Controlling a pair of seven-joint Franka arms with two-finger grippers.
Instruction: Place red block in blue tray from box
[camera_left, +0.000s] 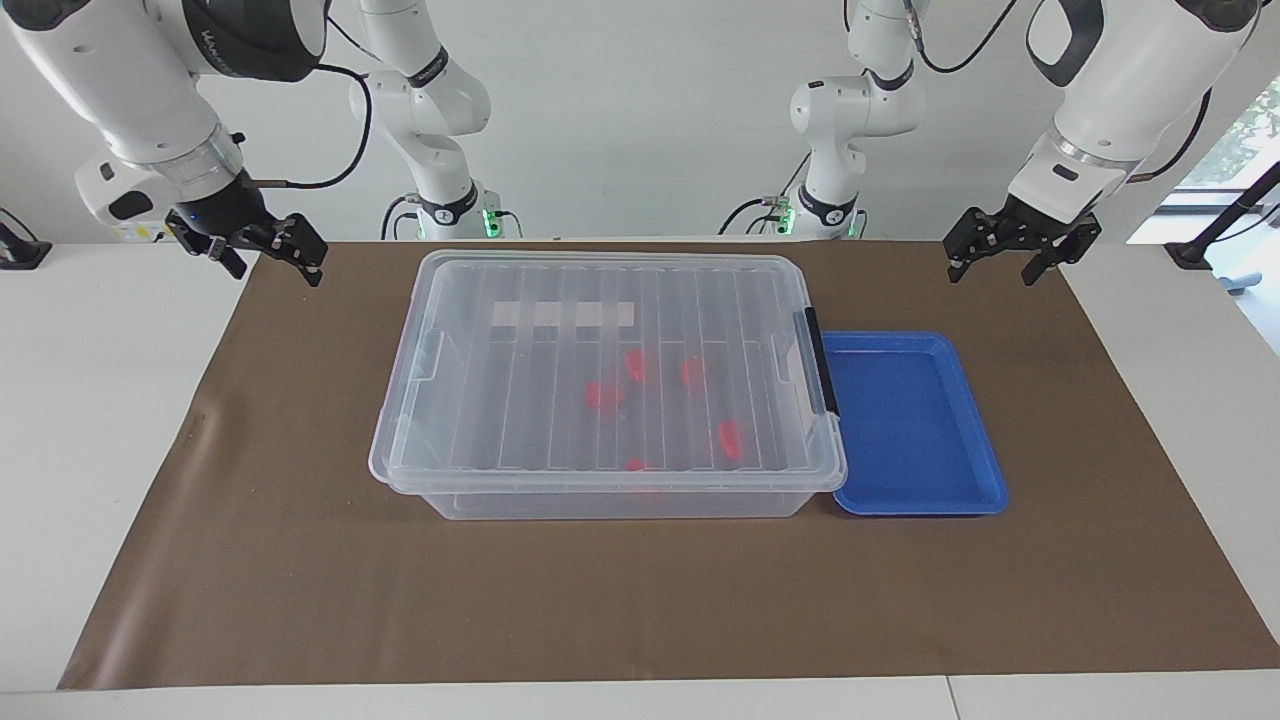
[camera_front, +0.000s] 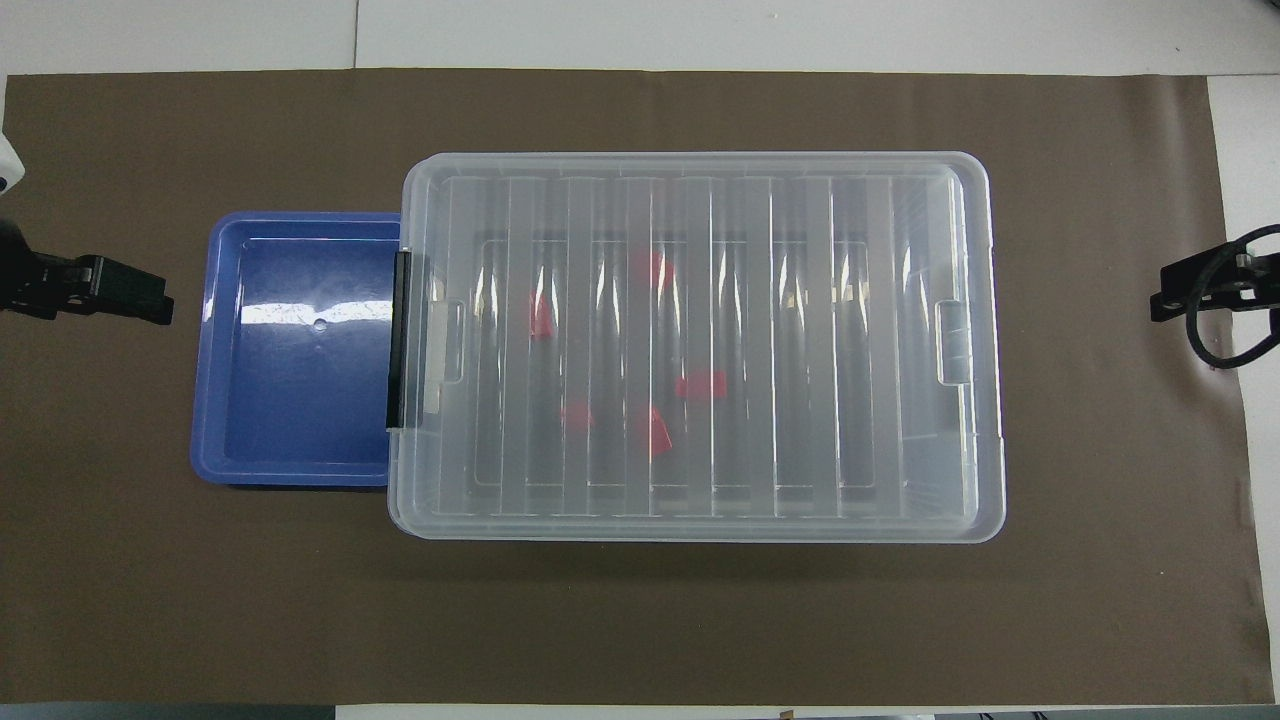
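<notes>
The lid (camera_front: 696, 348) will slide flat along the box when I pull its end tab, because the lid's edge lies over the black clip handle (camera_front: 399, 340).
The box (camera_left: 610, 310), a clear bin with its ribbed lid on, stands mid-table and also shows in the overhead view (camera_front: 700, 345). Several red blocks (camera_left: 634, 364) lie inside it, seen through the lid (camera_front: 700, 385). The blue tray (camera_left: 910, 420) sits empty against the box's end toward the left arm, beside a black clip handle (camera_left: 822, 360); the overhead view shows it too (camera_front: 300, 400). My left gripper (camera_left: 992, 272) hangs open and empty above the mat's edge at that end (camera_front: 140, 295). My right gripper (camera_left: 280, 268) hangs open and empty above the mat's edge at the other end (camera_front: 1165, 300).
A brown mat (camera_left: 300, 560) covers the white table under everything. Bare mat lies around the box and tray. A cable loops by the right gripper (camera_front: 1225, 320).
</notes>
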